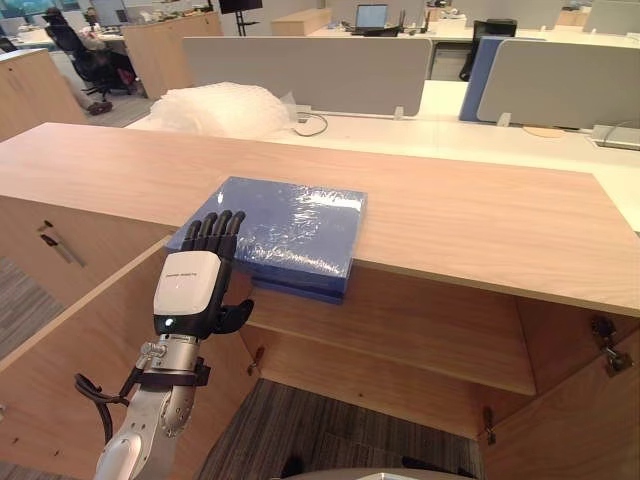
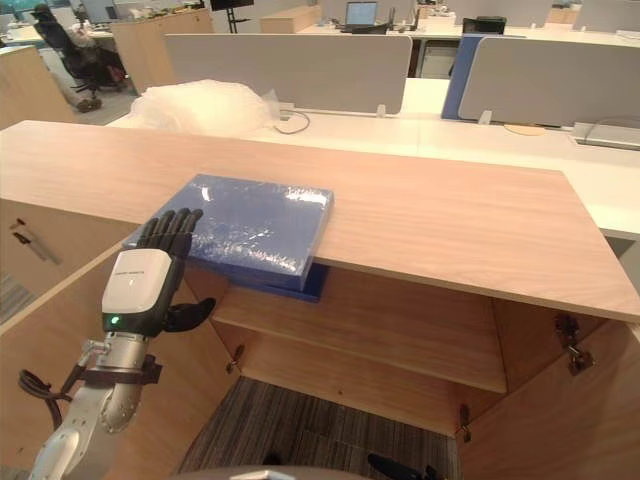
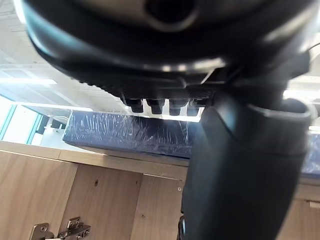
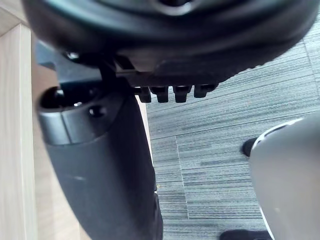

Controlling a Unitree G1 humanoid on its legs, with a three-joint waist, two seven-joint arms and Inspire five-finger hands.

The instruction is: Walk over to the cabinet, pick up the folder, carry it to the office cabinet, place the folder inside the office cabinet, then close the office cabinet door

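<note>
A darker blue edge (image 1: 298, 292) peeks out below, so the robot should expect another folder hidden on the shelf when it lifts the blue folder (image 1: 285, 222).
A blue folder (image 1: 285, 230) wrapped in clear film lies flat on the wooden cabinet top (image 1: 450, 210), its near edge overhanging the front. My left hand (image 1: 195, 285) is raised just before the folder's near left corner, open. Its straight fingers (image 1: 215, 225) reach the folder's edge and the thumb sticks out sideways below the top. In the left wrist view the folder's blue side (image 3: 130, 132) shows just past the fingertips (image 3: 155, 105). My right hand (image 4: 100, 150) hangs open over grey carpet beside a wooden panel.
Below the top the cabinet stands open, with a shelf (image 1: 400, 340) inside and doors swung out at left (image 1: 90, 380) and right (image 1: 580, 420). Crumpled bubble wrap (image 1: 220, 108) lies on the white desk behind, before grey dividers (image 1: 300, 65). A person sits at far left (image 1: 85, 50).
</note>
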